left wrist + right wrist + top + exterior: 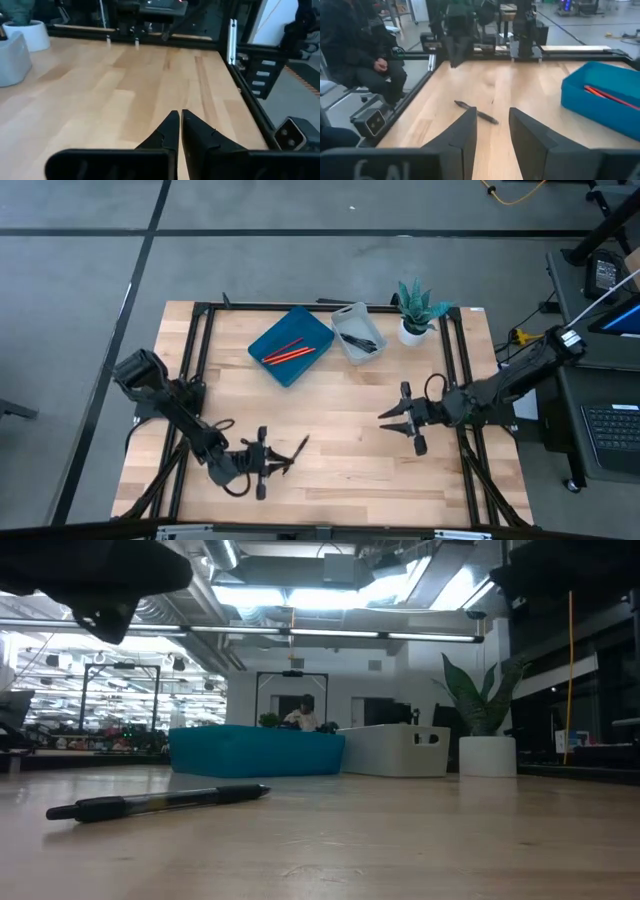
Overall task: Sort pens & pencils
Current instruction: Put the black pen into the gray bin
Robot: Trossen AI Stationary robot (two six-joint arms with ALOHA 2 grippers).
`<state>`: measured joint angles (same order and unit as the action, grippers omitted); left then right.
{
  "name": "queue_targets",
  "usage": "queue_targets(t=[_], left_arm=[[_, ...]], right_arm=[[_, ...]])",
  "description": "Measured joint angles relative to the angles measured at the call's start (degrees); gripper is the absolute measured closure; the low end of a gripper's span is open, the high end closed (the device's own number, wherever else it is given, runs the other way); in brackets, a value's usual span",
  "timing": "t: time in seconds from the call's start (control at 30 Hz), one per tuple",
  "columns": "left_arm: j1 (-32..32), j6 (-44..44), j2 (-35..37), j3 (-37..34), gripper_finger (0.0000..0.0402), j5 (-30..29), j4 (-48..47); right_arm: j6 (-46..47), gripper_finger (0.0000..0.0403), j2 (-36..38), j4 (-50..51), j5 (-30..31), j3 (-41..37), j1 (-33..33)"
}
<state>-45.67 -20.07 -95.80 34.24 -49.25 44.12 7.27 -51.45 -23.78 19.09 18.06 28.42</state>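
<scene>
My left gripper should open and take the pen's body [170, 802] from above, because the black pen [301, 447] lies next to my left gripper's closed fingers and far from my right gripper.
One black pen [299, 450] lies flat on the wooden table near its near edge; the low view shows it lying there too [160, 802]. My left gripper [280, 464] hovers just beside it, shut, and the pen shows just past its fingers [179, 125] in the high view. My right gripper [392, 420] is open over the table's right half and points toward the pen [476, 112]. Red and orange pencils [290, 352] lie in a blue tray [312, 330]. More black pens [362, 340] rest in a white bin [345, 313].
A potted plant [415, 310] stands at the far right corner beside the white bin. A black metal frame [200, 330] runs along the table's edges. A person [365, 50] sits beyond the table's near side. Bare wood lies between the two grippers.
</scene>
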Motion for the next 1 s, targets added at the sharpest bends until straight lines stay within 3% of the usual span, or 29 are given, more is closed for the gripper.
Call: queue_targets(t=[0.1, 0.2, 0.37, 0.63, 0.87, 1.0], left_arm=[[-0.4, -2.7, -1.3, 3.3, 0.0394, -0.9, -6.3], [0.4, -9.4, -1.6, 7.0, 0.0397, -0.7, -18.3], [2.9, -17.4, -1.6, 12.5, 0.0389, 4.7, -35.1], [7.5, -16.7, -1.6, 13.4, 0.0367, 18.3, -37.5], [10.1, -19.2, -1.6, 13.4, 0.0318, 22.1, -40.3], [11.7, -27.2, -1.6, 13.4, 0.0291, 24.7, -42.6]], right_arm=[[0.0, 0.0288, -2.7, -3.9, 2.2, 0.0, 2.0], [-0.6, 0.0288, -5.3, -8.0, 2.3, 0.0, 3.1], [-1.5, 0.0288, -8.4, -12.1, 2.3, 0.0, 3.7], [-1.5, 0.0288, -9.9, -12.7, 2.4, 0.0, 3.7], [-1.6, 0.0288, -9.9, -12.6, 2.3, 0.0, 3.7], [-1.7, 0.0288, -9.9, -12.5, 2.3, 0.0, 3.7]])
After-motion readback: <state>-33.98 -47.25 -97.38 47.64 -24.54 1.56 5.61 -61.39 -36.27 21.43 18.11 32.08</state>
